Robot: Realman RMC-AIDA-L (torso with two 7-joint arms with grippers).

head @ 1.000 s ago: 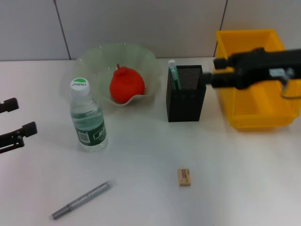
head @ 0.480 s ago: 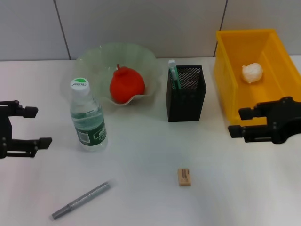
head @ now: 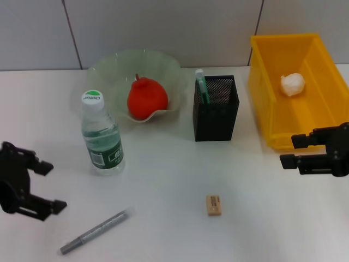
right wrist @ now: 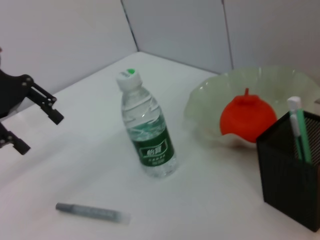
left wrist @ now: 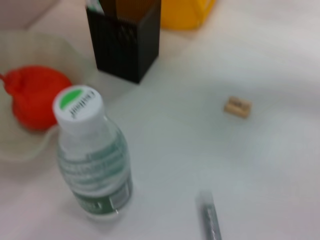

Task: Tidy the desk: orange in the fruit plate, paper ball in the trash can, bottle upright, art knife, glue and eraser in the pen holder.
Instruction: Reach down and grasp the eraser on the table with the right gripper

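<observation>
I should back my left gripper off and take the eraser with my right gripper, since it lies beyond the art knife from my left gripper and closer to my right one.
The orange lies in the pale green fruit plate at the back. The white paper ball lies in the yellow trash bin. The bottle stands upright with its white and green cap on. The black mesh pen holder holds a green and white glue stick. The tan eraser and the grey art knife lie on the table in front. My left gripper is open, left of the knife. My right gripper is open by the bin's front.
The white table meets a grey wall at the back. In the right wrist view the bottle, knife, orange, pen holder and the left gripper show.
The left gripper has moved down towards the front of the table and turned. The right gripper has drawn back from over the bin to its front right, and the paper ball now lies inside.
</observation>
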